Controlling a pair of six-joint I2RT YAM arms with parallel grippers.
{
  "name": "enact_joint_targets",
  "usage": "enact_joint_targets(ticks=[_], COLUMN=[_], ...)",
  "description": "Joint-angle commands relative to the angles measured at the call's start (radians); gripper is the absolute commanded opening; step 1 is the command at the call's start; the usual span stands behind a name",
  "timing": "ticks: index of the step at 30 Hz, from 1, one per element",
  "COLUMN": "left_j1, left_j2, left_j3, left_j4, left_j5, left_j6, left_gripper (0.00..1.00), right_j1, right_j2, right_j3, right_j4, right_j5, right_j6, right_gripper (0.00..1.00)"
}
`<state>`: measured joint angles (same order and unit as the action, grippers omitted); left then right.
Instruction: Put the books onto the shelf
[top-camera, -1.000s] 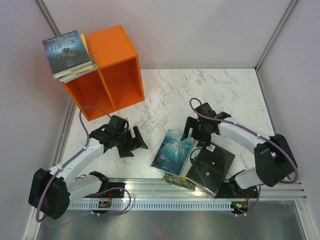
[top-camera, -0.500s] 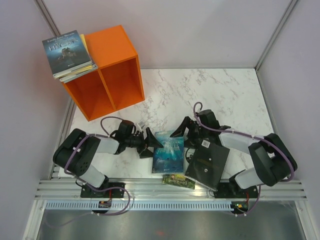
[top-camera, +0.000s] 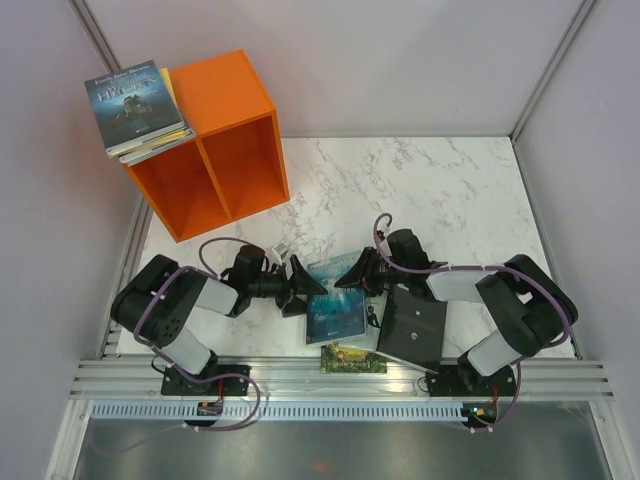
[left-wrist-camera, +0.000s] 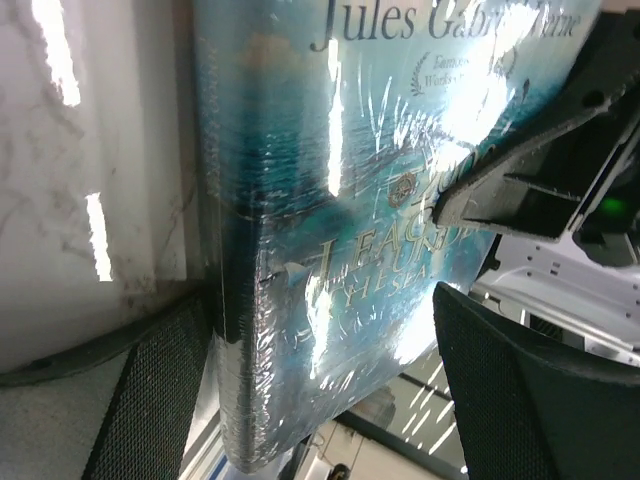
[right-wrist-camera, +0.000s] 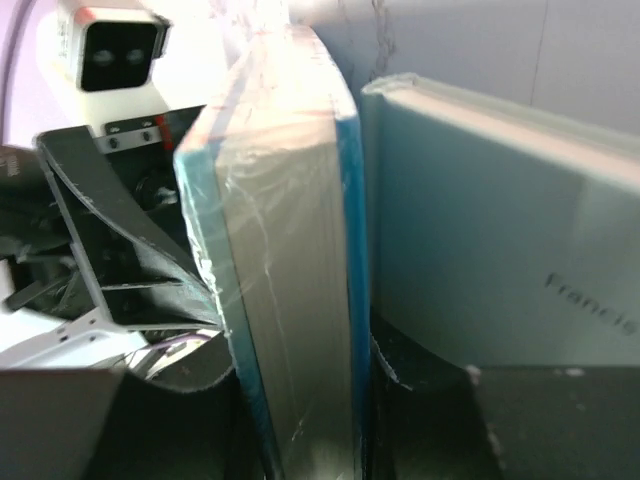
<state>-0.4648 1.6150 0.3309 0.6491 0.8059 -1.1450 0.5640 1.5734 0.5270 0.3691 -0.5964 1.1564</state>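
Observation:
Next, my right gripper lifts the tilted teal book before my left gripper closes on the spine (left-wrist-camera: 236, 270), since only my right gripper holds it, by its page edges (right-wrist-camera: 285, 230).
A teal book (top-camera: 338, 300) stands tilted up on one edge at the table's front centre. My right gripper (top-camera: 362, 273) is shut on its right edge, and the page edges (right-wrist-camera: 290, 300) fill the space between the jaws. My left gripper (top-camera: 300, 285) is open around the book's spine side (left-wrist-camera: 330, 250). Its left finger (left-wrist-camera: 150, 400) is beside the spine and its right finger (left-wrist-camera: 530, 400) stands off the cover. The orange shelf (top-camera: 240, 165) is at the back left with a stack of books (top-camera: 135, 105) on top.
A black book (top-camera: 412, 328) lies just right of the teal one. A green-gold book (top-camera: 352, 358) lies at the table's front edge. A pale grey cover (right-wrist-camera: 500, 260) sits close beside my right gripper. White walls enclose the marble table (top-camera: 420, 185).
My right gripper has closed on the teal book's right edge and tipped it up. The left arm swung in to the book's left side and stays open there.

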Motion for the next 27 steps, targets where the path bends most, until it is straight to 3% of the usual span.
enact_joint_targets(ticks=[1,5,8,13,17,22,27], left_j1=[-0.002,0.026,0.110,0.257,0.268,0.268,0.268], left_j2=[-0.113,-0.268,-0.366,-0.475,-0.504,-0.527,-0.561], left_j3=[0.019,0.054,0.042,0.016,0.063,0.077,0.059], left_j4=[-0.130,-0.302,-0.313,-0.322,-0.411,-0.422,-0.260], left_j5=[-0.065,-0.108,-0.073,-0.017,-0.031,-0.060,-0.024], left_j6=[-0.001,0.060,0.038,0.031,0.089,0.088,-0.028], left_gripper=[0.91,0.92,0.93,0.93,0.93,0.93,0.93], right_j1=[0.019,0.019,0.008,-0.029,-0.029,-0.029,-0.024], right_j2=[-0.048,-0.111,-0.139,-0.073,-0.018,0.020,0.033], right_j3=[0.040,0.126,0.185,0.229,0.335,0.346,0.334], right_j4=[-0.277,-0.364,-0.342,0.086,0.157,0.365,0.415], right_j5=[0.110,0.122,0.071,-0.169,-0.243,-0.293,-0.301], right_j6=[-0.073,-0.122,-0.095,0.219,0.295,0.465,0.499], right_gripper=[0.03,0.00,0.00,0.00,0.00,0.00,0.00])
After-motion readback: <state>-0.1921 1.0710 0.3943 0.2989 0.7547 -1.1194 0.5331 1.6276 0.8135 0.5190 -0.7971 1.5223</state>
